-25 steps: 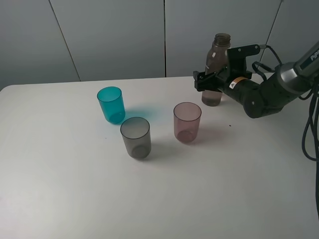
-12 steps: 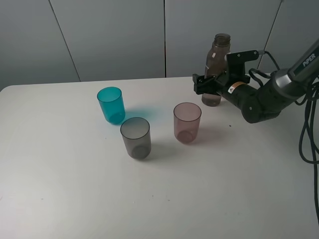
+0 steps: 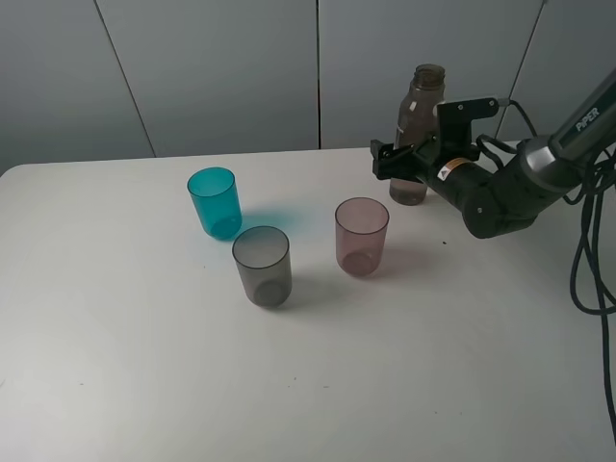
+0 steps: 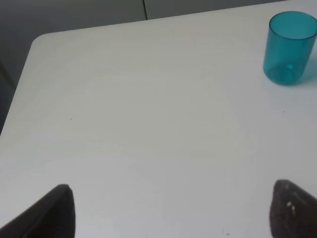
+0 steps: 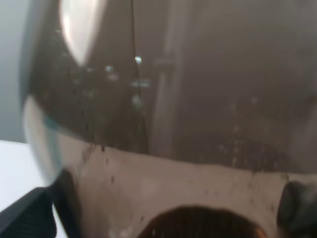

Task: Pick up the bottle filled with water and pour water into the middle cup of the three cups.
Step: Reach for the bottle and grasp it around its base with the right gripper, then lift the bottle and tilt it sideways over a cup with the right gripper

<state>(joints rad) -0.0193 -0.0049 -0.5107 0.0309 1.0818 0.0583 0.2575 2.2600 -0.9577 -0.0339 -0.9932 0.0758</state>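
Observation:
My gripper will tip the bottle steeply over the middle cup, and the bottle will then pour water freely, because the bottle's open rim (image 3: 429, 72) shows a dark hollow at the top.
The smoky grey-brown bottle (image 3: 422, 120) stands upright at the back right of the table. My right gripper (image 3: 399, 162) is open, with its jaws on either side of the bottle's lower half. In the right wrist view the bottle (image 5: 188, 99) fills the frame between the two fingertips of the right gripper (image 5: 168, 208). The three cups stand in front: teal (image 3: 214, 202), smoky grey middle cup (image 3: 262, 266), pinkish-mauve (image 3: 362, 236). My left gripper (image 4: 173, 198) is open and empty over bare table, with the teal cup (image 4: 290, 47) far off.
The white table (image 3: 144, 366) has its back edge just behind the bottle, against a grey panelled wall. Black cables (image 3: 587, 269) hang at the right edge. The table's rounded corner (image 4: 39, 42) shows in the left wrist view.
My right gripper has shifted slightly left around the bottle, and its arm has settled a little lower. The bottle and cups have not moved.

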